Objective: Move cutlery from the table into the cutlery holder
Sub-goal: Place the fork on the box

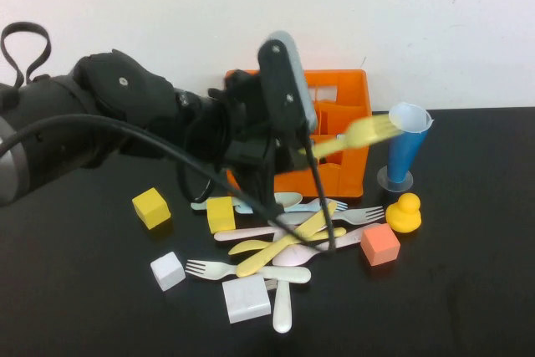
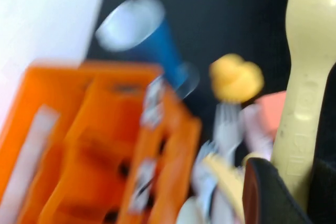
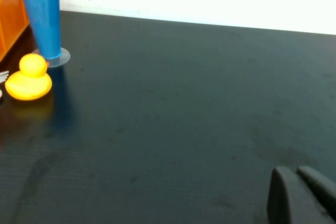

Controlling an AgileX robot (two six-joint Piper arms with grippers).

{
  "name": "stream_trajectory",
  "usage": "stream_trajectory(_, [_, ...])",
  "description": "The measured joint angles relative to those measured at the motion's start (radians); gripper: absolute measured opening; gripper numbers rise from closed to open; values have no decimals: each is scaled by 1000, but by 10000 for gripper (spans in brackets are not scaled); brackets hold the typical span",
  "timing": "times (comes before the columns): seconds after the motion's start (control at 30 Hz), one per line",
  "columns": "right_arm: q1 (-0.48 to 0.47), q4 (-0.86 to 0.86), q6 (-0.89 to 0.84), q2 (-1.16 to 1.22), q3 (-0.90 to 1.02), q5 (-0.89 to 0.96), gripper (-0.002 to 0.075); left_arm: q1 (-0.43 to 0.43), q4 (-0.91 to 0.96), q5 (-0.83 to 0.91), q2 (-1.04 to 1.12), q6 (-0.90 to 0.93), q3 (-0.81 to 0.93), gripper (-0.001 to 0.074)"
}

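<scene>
The yellow fork (image 1: 364, 132) slants out toward the blue cup, so next my left gripper turns it tines up and lowers its handle into the holder's middle section (image 2: 97, 174).
My left gripper (image 1: 303, 151) hovers in front of the orange cutlery holder (image 1: 343, 94), shut on a yellow fork (image 1: 358, 135). The fork sticks out to the right, tines near the blue cup. In the left wrist view the fork handle (image 2: 308, 98) runs up from between my fingers (image 2: 265, 195), with the holder (image 2: 89, 140) beside it, blurred. Several pastel forks, spoons and knives (image 1: 284, 236) lie piled on the black table (image 1: 468, 290) in front of the holder. My right gripper (image 3: 300, 195) is shut and empty, low over bare table, out of the high view.
A blue cone cup (image 1: 407, 146) stands right of the holder, with a yellow duck (image 1: 405, 212) in front of it. Yellow blocks (image 1: 151, 207), white blocks (image 1: 246, 298) and an orange block (image 1: 380, 244) lie around the pile. The right wrist view shows the duck (image 3: 28, 80) and cup (image 3: 42, 14).
</scene>
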Motion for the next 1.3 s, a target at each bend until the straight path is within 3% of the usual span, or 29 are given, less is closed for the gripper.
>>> stream_trajectory(0.2, [0,0,0,0,0,0,-3,-1,297,-228,-4,-540,0,144])
stream_trajectory(0.4, [0,0,0,0,0,0,-3,9,928,-539,-4,-1577,0,144])
stream_trajectory(0.5, [0,0,0,0,0,0,-3,29,1212,-726,14,-1926,0,144])
stream_trajectory(0.57, [0,0,0,0,0,0,-3,38,1345,-837,39,-2065,0,144])
stream_trajectory(0.8, [0,0,0,0,0,0,-3,36,1487,-1101,169,-2199,0,144])
stream_trajectory(1.3, [0,0,0,0,0,0,-3,36,1447,-1229,329,-2118,0,144])
